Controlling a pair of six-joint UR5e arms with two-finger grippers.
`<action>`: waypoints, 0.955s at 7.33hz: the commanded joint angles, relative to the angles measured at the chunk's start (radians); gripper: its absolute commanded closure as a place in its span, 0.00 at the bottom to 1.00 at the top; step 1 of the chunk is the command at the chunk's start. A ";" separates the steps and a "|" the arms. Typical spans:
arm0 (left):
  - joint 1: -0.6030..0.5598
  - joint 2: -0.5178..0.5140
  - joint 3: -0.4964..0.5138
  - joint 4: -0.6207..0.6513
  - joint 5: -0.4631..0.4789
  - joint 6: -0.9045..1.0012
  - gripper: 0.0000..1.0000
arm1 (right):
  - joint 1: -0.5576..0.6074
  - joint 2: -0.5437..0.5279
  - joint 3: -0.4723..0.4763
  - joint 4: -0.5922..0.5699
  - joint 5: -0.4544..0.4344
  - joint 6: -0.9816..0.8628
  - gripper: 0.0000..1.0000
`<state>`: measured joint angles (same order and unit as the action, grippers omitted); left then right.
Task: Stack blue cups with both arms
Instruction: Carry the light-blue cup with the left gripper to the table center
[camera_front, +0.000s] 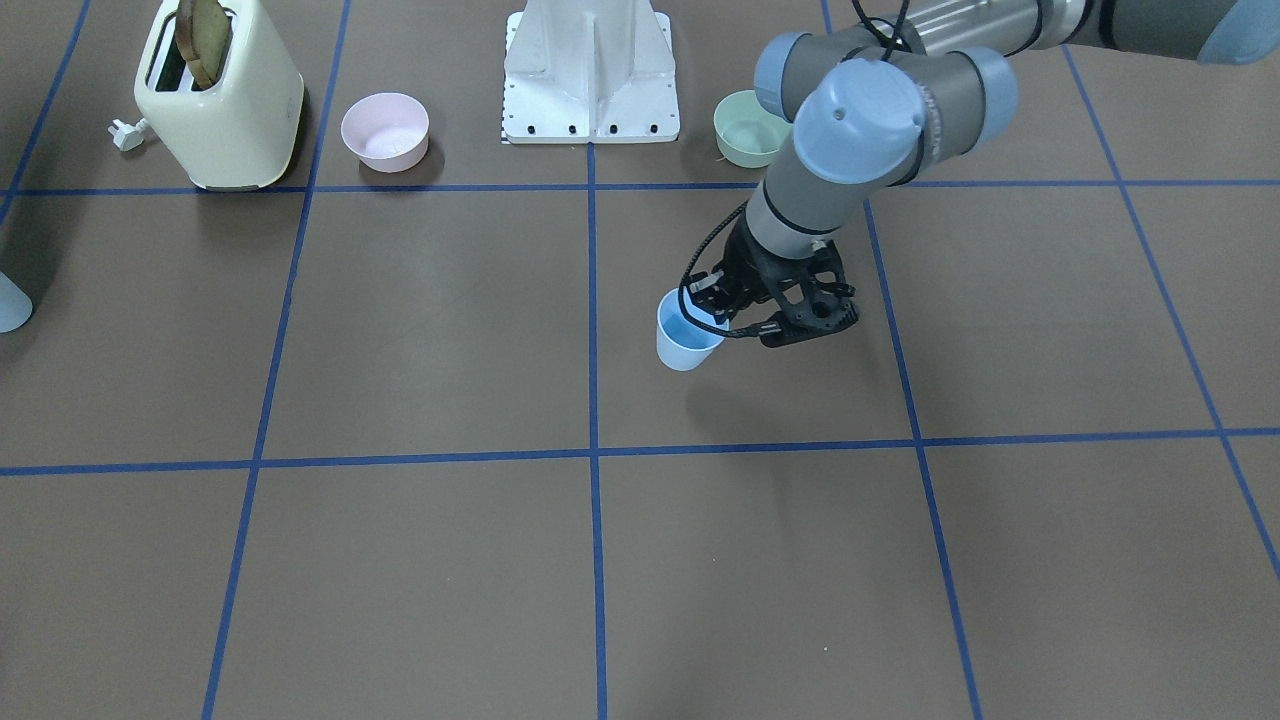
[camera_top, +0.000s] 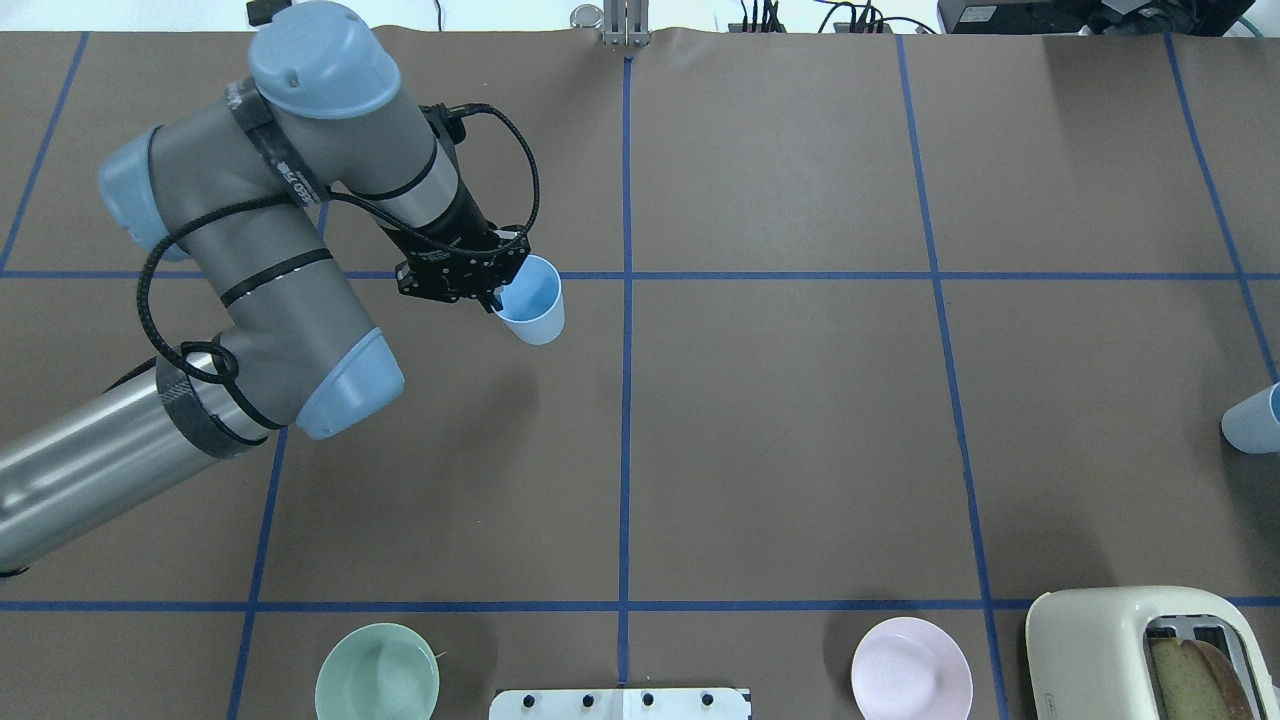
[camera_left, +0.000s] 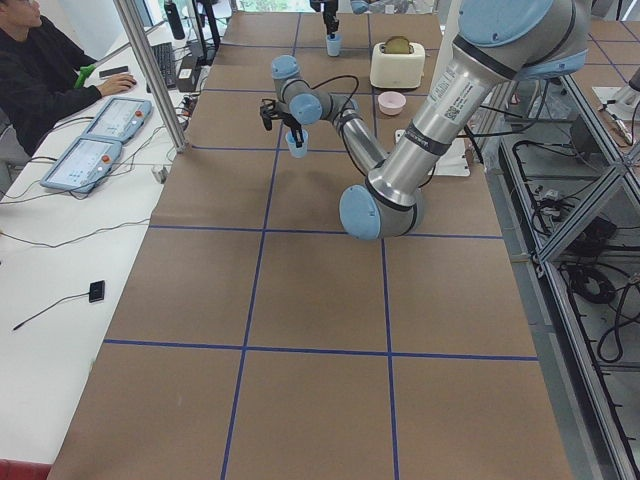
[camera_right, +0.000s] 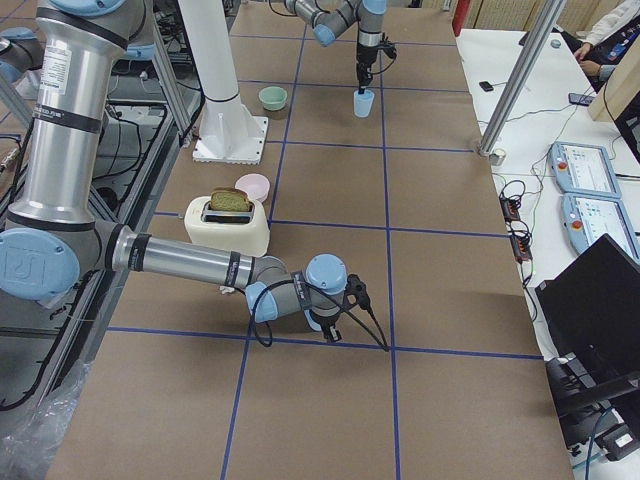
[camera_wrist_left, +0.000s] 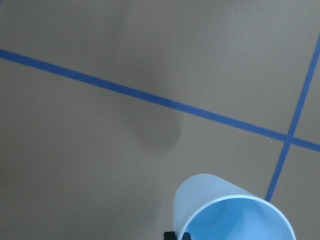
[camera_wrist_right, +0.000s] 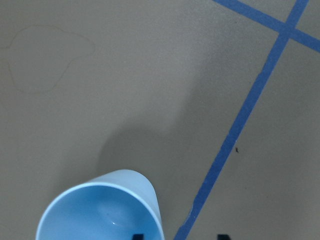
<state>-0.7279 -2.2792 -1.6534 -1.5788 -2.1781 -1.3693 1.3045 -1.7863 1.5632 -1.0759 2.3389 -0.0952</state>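
Note:
The pale-blue cup has an open top and tapered sides (camera_front: 687, 338). The other blue cup (camera_front: 12, 304) will therefore go down into it nearly to its rim when I lower it.
My left gripper (camera_top: 497, 297) is shut on the rim of a pale-blue cup (camera_top: 535, 305) and holds it slightly tilted above the table, left of the centre line. In the front view the gripper (camera_front: 715, 315) and the cup (camera_front: 685, 345) hang over their shadow. The second blue cup (camera_top: 1255, 420) is at the top view's right edge, also seen in the front view (camera_front: 10, 300). In the right wrist view this cup (camera_wrist_right: 100, 210) fills the bottom left. My right gripper (camera_wrist_right: 178, 236) is open, its fingertips set wide apart on either side of the cup's wall.
A green bowl (camera_top: 377, 672) and a pink bowl (camera_top: 911, 668) sit near the white base mount (camera_top: 620, 703). A cream toaster (camera_top: 1150, 650) with a slice of toast stands at the near right corner. Blue tape lines grid the brown table.

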 joint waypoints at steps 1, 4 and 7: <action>0.033 -0.029 0.009 -0.001 0.015 -0.031 1.00 | -0.007 0.010 0.003 -0.005 0.000 0.005 0.87; 0.111 -0.045 0.014 -0.004 0.087 -0.082 1.00 | -0.016 0.021 0.011 -0.009 -0.001 0.005 0.88; 0.157 -0.061 0.030 -0.012 0.101 -0.109 1.00 | -0.017 0.030 0.032 -0.009 -0.001 0.005 1.00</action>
<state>-0.5887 -2.3283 -1.6359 -1.5881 -2.0841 -1.4614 1.2876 -1.7625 1.5856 -1.0845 2.3376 -0.0895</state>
